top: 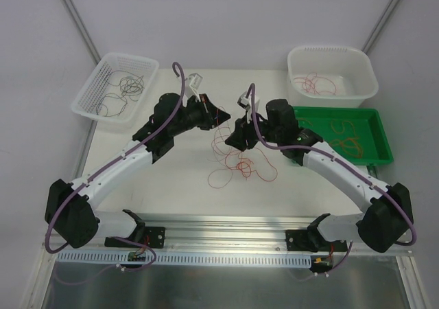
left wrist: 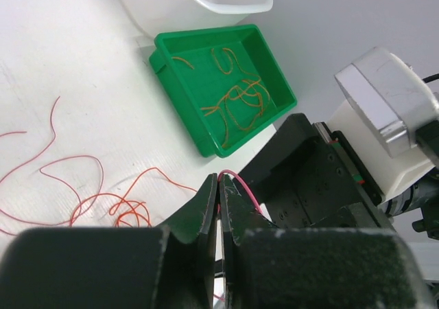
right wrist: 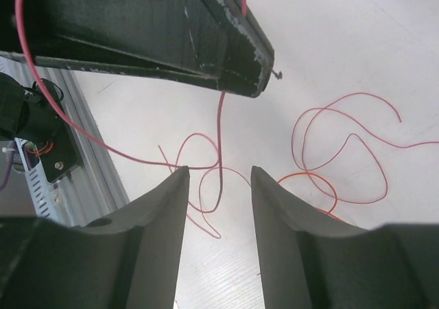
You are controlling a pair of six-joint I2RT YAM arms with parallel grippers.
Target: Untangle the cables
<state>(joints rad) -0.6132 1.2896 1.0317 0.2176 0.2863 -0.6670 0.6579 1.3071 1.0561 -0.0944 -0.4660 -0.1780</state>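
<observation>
My left gripper has the red cable far from the white tub of red wires [top: 317, 84]. Next, my right gripper grabs the hanging piece of cable [right wrist: 220, 165] and brings it there.
The cables [top: 236, 163] are thin red and orange wires lying in loose loops on the white table between the arms. My left gripper [top: 221, 119] is raised above them and shut on one red cable [left wrist: 241, 184], which arches out of the pinched tips [left wrist: 221, 180]. That cable [right wrist: 221, 134] hangs down from the left gripper's fingers [right wrist: 206, 55] to the table. My right gripper [right wrist: 219, 175] sits just beside it, jaws apart, with the hanging strand in line with the gap and touching neither finger. More red loops [right wrist: 343, 141] lie to its right.
A white mesh basket [top: 89, 103] at the back left holds dark wires. A white tub [top: 363, 82] at the back right holds red wires. The green tray [top: 381, 144] beside the right arm holds orange ones [left wrist: 236, 99]. An aluminium rail [top: 226, 230] runs along the near edge.
</observation>
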